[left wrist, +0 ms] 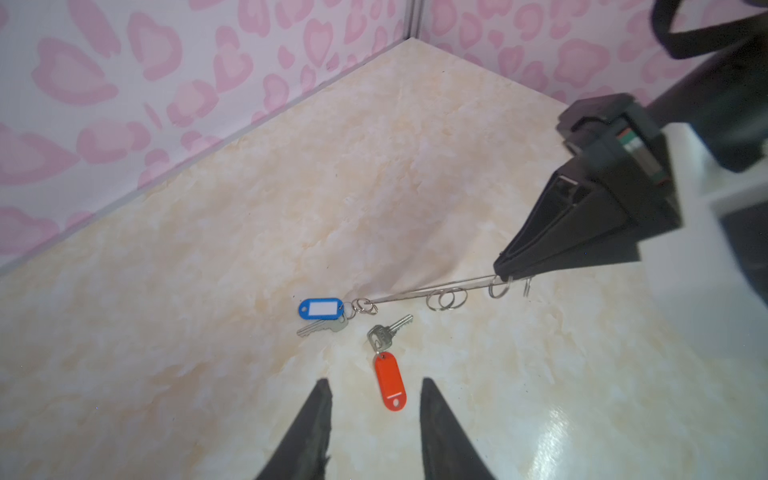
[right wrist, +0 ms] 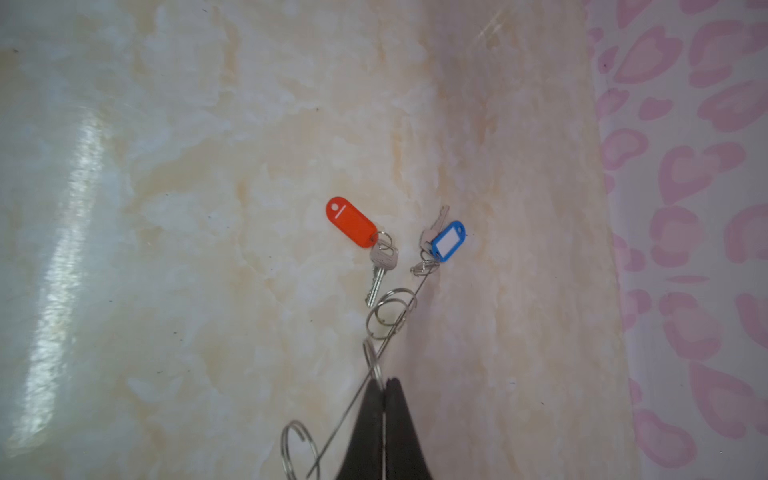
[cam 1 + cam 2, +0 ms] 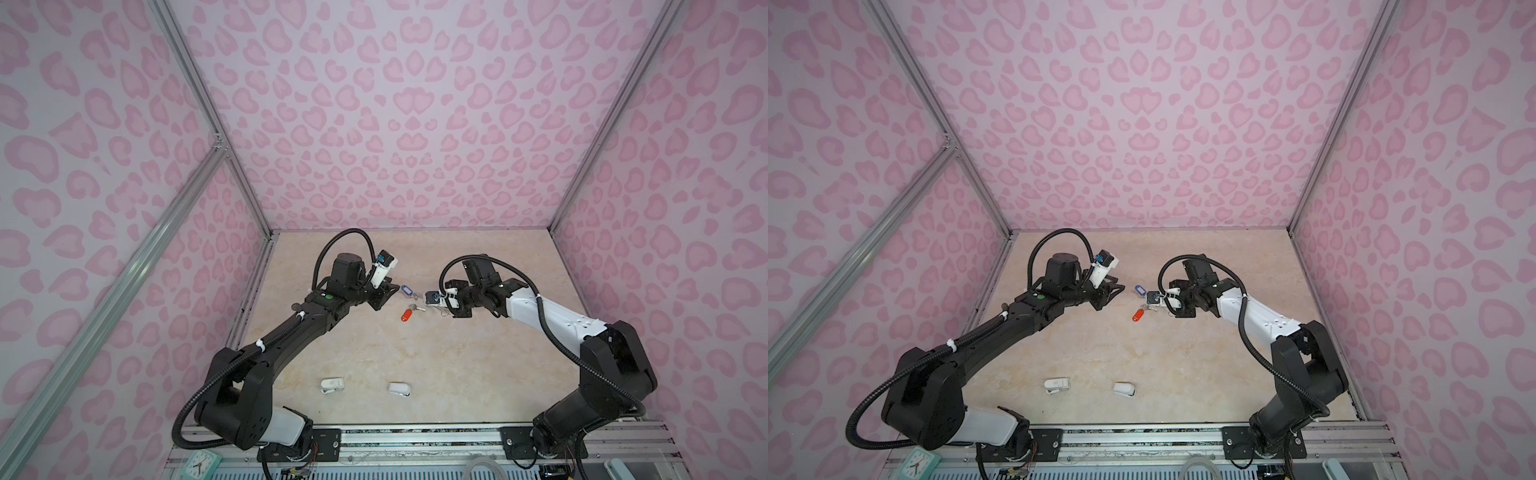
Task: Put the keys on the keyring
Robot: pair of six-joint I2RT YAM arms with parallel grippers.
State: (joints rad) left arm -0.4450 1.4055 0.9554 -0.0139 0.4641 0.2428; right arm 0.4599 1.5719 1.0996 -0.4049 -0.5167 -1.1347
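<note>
The wire ring's loop [image 2: 370, 357] is free past my right gripper's fingers, so next I should move my open left gripper [image 1: 374, 436] to the keyring until that gripper can grab the loop.
The keyring [image 1: 432, 292] shows edge-on as a thin metal strip with several wire rings, held low over the table. My right gripper [image 2: 382, 380] is shut on it near one end, and that gripper [image 1: 505, 270] also shows in the left wrist view. The blue-tagged key [image 1: 320, 308] lies at the keyring's far end, its small ring apparently linked to it. The red-tagged key [image 1: 389, 380] lies loose beside it. My left gripper [image 1: 376, 386] hovers open with the red tag on the table below and beyond its fingertips, not touching. Both keys show in both top views: red [image 3: 406, 313], blue [image 3: 406, 289].
Two small white plastic objects [image 3: 332, 385] [image 3: 400, 389] lie near the table's front edge. Pink patterned walls close in the back and both sides. A metal rail [image 3: 415, 436] with the arm bases runs along the front.
</note>
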